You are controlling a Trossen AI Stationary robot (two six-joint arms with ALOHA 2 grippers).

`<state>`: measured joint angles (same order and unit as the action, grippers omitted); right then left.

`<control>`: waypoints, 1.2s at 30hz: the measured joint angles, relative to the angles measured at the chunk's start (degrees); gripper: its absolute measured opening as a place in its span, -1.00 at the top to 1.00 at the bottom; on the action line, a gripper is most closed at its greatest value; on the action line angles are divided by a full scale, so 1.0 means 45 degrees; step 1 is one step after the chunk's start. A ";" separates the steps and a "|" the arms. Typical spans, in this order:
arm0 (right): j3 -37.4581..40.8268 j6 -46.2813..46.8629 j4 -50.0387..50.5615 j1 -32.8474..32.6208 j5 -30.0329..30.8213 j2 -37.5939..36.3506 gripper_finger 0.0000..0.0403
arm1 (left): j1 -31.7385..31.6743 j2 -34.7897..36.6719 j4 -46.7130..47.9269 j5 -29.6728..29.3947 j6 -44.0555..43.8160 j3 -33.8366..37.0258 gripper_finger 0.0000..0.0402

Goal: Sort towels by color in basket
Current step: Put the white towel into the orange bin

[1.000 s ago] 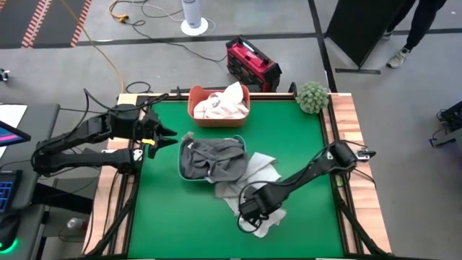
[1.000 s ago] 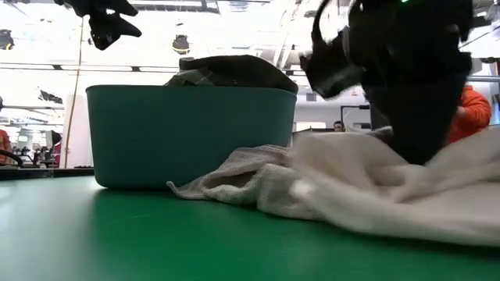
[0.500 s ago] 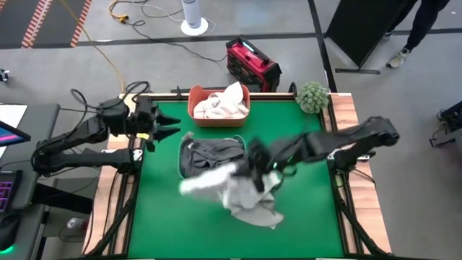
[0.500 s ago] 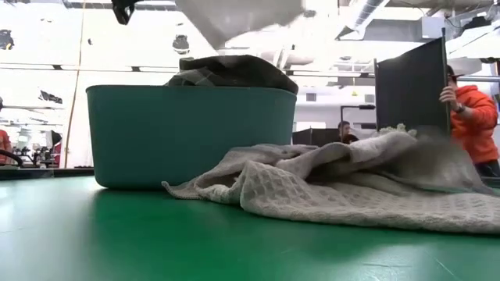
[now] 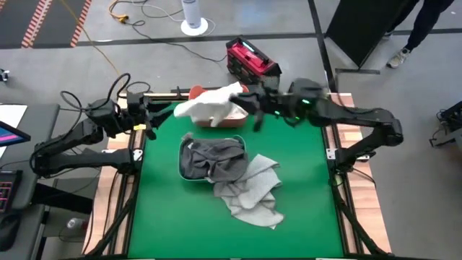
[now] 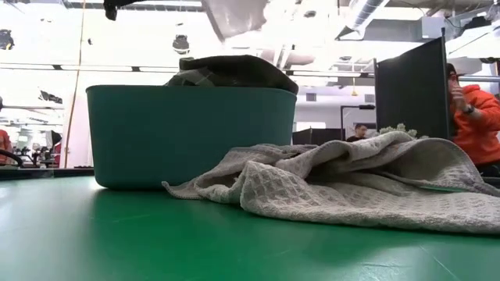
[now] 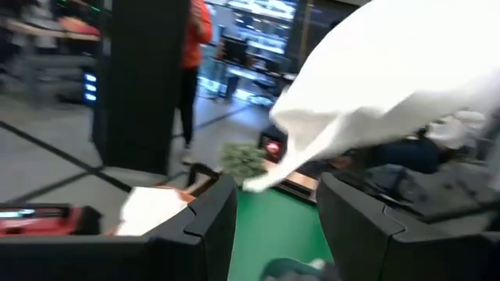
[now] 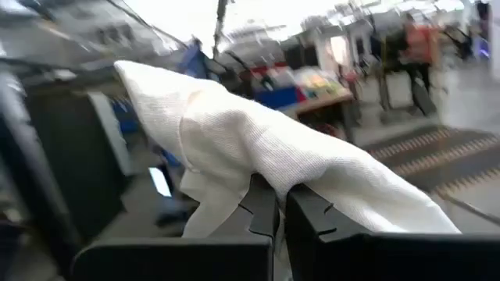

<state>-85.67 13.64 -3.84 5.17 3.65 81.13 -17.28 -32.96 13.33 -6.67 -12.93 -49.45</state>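
Observation:
The white towel (image 5: 209,107) is hanging freely above the orange basket (image 5: 222,123) that has white cloth in it, so my right gripper should keep bringing the towel down until it reaches inside, and then let go.
My right gripper (image 5: 245,105) is shut on a white towel (image 5: 208,103), held in the air over the orange basket (image 5: 216,123) at the table's far edge. That towel shows at the top of the low view (image 6: 234,16). A teal basket (image 5: 211,139) mid-table holds dark grey towels (image 5: 213,155). A light grey waffle towel (image 5: 249,191) lies crumpled on the table, with its edge against the teal basket's near right corner. My left gripper (image 5: 157,115) hovers open near the table's far left corner, left of the white towel. My right gripper pinches a fold of the white towel (image 8: 269,176) between its two shut fingers. The cloth drapes over both fingertips (image 8: 308,207), with several layers bunched there. The towel is lifted clear and trails off the gripper toward the table's left (image 5: 189,108).
The right arm (image 5: 339,114) stretches along the table's far edge from the right and hides the corner there. A red case (image 5: 253,59) and cables lie on the floor beyond the table. Bare green table (image 5: 166,217) lies near and left of the teal basket. A person in orange (image 6: 473,117) stands in the room behind.
My right gripper has risen from the towel pile near the table's near edge with the white towel and swung it toward the far edge, over the orange basket. The light grey towel has stayed on the table, now uncovered. My left gripper has drifted toward the far left corner.

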 joint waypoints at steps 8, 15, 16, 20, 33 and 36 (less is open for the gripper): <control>0.0010 0.1825 0.0030 0.3146 -0.1572 0.2311 0.84 | 0.0000 -0.0281 0.0042 -0.2097 0.0489 0.0000 0.17; 0.0010 0.3855 0.2130 0.5126 -0.2477 0.4389 0.84 | 0.0000 -0.1081 0.0026 -0.3257 0.0637 0.0002 0.17; 0.0010 0.3939 0.2522 0.5319 -0.2512 0.4659 0.84 | -0.0002 -0.1217 0.0026 -0.3321 0.0630 0.0000 0.17; 0.0015 0.3994 0.3774 0.5815 -0.3150 0.5541 0.84 | -0.0005 -0.1646 0.0019 -0.3381 0.0574 0.0000 0.17; -0.1001 0.1614 0.5899 0.4614 -0.1202 0.5997 0.83 | 0.0000 -0.2617 -0.0012 -0.3586 0.0570 0.0000 0.17; -0.1069 0.1625 0.5949 0.4670 -0.1171 0.5997 0.75 | -0.0005 -0.2620 -0.0030 -0.3587 0.0574 0.0000 0.17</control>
<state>-90.48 20.95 22.93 26.19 -1.62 108.12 -17.30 -44.75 13.19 -22.81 -10.35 -49.45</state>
